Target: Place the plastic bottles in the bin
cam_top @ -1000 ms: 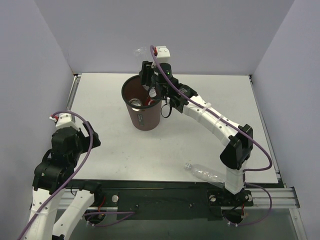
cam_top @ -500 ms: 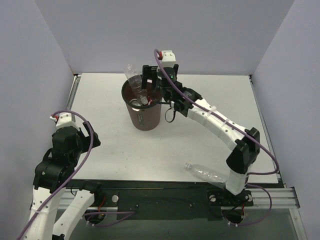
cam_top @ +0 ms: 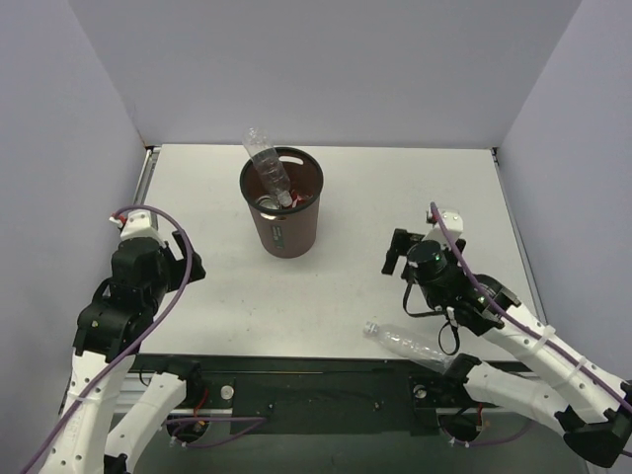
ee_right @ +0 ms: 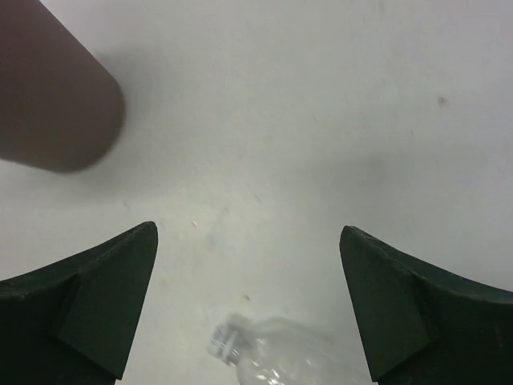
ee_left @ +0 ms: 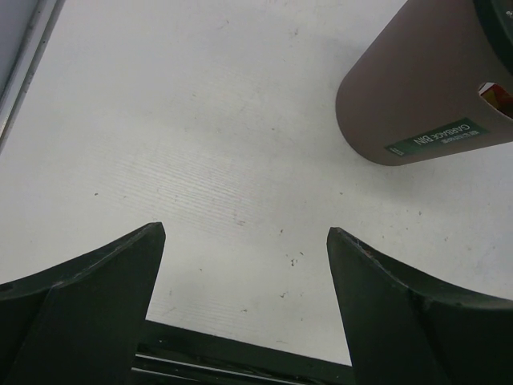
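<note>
The lying bottle's cap end point(cam_top: 371, 328) is clear of the black frame. My right gripper continues, open, toward the bottle's shoulder point(cam_top: 393, 338) until its fingers are on both sides of it.
The dark brown bin point(cam_top: 288, 233) stands upright at the table's middle back. A clear plastic bottle point(cam_top: 267, 164) leans in it, its upper end sticking out over the far-left rim. More items lie inside the bin, too small to name. Another clear bottle point(cam_top: 405, 343) lies on its side at the near edge, cap to the left. My right gripper point(cam_top: 402, 265) hovers open and empty just behind that bottle point(ee_right: 268, 357); the blurred bin point(ee_right: 48, 96) is at upper left in the right wrist view. My left gripper point(cam_top: 184, 265) is open and empty at the near left, with the bin point(ee_left: 425, 88) ahead to its right.
White walls close the table at the back and both sides. A metal rail point(cam_top: 146, 183) runs along the left edge. The black frame with the arm bases point(cam_top: 316, 390) borders the near edge, right beside the lying bottle.
My right gripper opened over the bin and let its bottle drop in, then the arm pulled back to the near right, above the lying bottle. The left arm barely shifted.
</note>
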Robot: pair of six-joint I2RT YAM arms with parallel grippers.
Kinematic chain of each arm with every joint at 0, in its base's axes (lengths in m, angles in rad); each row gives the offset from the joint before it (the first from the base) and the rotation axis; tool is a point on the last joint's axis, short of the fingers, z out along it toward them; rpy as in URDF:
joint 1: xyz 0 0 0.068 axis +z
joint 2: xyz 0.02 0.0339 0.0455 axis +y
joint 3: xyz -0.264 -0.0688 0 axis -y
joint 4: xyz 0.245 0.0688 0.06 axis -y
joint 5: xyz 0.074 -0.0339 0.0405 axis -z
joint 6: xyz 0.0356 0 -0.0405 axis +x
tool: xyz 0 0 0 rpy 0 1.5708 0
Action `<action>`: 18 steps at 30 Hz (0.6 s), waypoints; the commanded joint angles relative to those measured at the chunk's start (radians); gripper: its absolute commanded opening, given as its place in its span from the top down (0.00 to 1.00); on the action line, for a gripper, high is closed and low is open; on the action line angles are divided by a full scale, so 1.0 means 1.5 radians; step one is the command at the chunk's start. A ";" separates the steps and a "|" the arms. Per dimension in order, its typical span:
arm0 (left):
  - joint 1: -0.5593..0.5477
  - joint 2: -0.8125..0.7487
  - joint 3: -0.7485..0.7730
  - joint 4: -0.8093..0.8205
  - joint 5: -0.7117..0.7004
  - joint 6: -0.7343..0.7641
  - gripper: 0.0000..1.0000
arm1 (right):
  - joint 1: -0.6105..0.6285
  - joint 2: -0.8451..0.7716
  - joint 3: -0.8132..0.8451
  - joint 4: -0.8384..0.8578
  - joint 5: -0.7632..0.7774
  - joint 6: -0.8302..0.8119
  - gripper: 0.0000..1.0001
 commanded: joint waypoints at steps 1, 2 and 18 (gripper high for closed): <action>0.003 0.018 0.012 0.074 0.018 0.018 0.06 | 0.025 -0.016 -0.103 -0.251 -0.047 0.195 0.09; 0.003 0.021 0.010 0.082 0.018 0.018 0.06 | 0.034 -0.016 -0.120 -0.262 -0.059 0.208 0.09; 0.003 0.023 -0.031 0.101 0.035 0.007 0.07 | 0.214 0.309 -0.064 -0.363 -0.132 0.114 0.05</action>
